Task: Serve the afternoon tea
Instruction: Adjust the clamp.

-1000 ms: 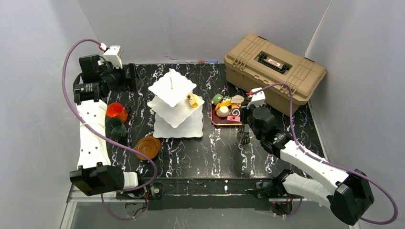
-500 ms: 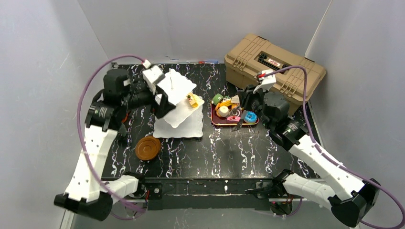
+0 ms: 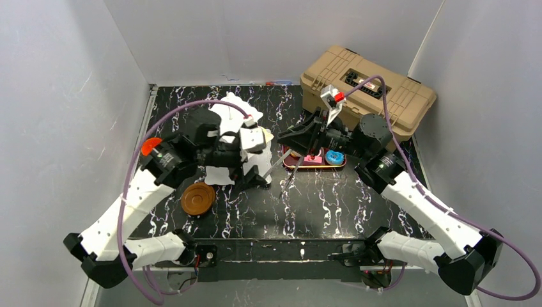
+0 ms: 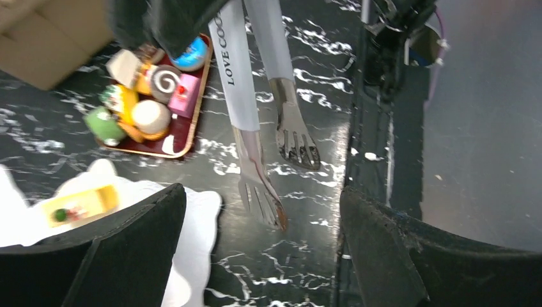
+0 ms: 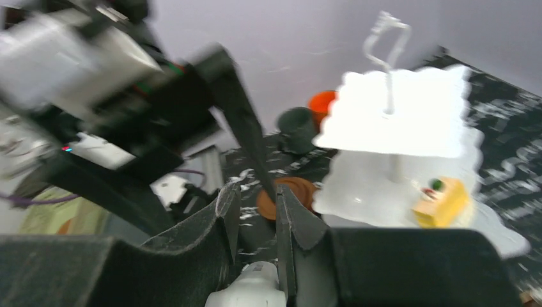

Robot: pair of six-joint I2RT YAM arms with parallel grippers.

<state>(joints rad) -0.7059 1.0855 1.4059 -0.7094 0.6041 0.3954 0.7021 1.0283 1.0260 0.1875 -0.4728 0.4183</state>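
Observation:
I should keep holding the white handle (image 4: 234,73) with my right gripper until my left gripper closes, and then let go, because the tongs' forked tips (image 4: 262,199) point into my left gripper's open fingers.
The white three-tier stand (image 3: 233,105) is largely covered by my left arm; a yellow cake (image 5: 441,201) sits on its middle plate. My left gripper (image 3: 255,179) hangs wide open and empty at the stand's front right corner, its fingers (image 4: 96,246) spread either side of the bare table. My right gripper (image 3: 305,142) is shut on the white handle of the metal tongs (image 3: 289,174), whose forked tips (image 4: 262,198) are high above the table, close to my left gripper's open fingers. The dark red tray (image 3: 300,165) holds several toy pastries (image 4: 153,96). Left of the stand are an orange cup (image 5: 323,102) and a dark cup (image 5: 297,128).
Stacked brown saucers (image 3: 197,198) lie at the front left of the stand. The tan toolbox (image 3: 367,96) stands at the back right behind my right arm. Grey walls close in the black marbled table (image 3: 319,211) on three sides.
My left arm has swung from the far left across the stand to its front right. My right arm has lifted the tongs from the table and carried them left over the tray.

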